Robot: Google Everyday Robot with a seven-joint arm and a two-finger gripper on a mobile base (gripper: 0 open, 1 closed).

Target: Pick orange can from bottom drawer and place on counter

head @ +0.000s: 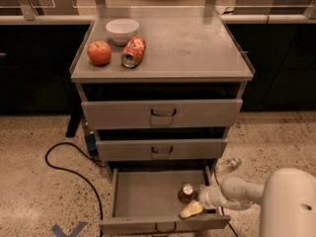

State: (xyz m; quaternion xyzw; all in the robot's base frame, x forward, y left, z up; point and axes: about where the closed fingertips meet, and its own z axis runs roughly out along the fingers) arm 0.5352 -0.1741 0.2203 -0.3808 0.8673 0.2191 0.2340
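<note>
The dark brown can (184, 194) stands upright and clear of the drawer's sides, so my gripper should keep going toward its silver top (187, 188) and close once the fingers straddle it.
The dark brown can (186, 193) stands upright in the open bottom drawer (143, 196), near its right side, silver top up. My gripper (191, 210) reaches into the drawer from the right and sits just in front of and beside the can, close to the drawer's front panel. The pale fingertips (190, 211) lie below the can and do not enclose it. The counter (187, 43) is the grey cabinet top above.
On the counter's left stand a white bowl (122, 30), a red apple (99, 53) and a dented orange-red can (133, 52) lying on its side. Two upper drawers are slightly open. A black cable (64, 164) loops on the floor at left. A clear bottle (227, 165) lies right of the cabinet.
</note>
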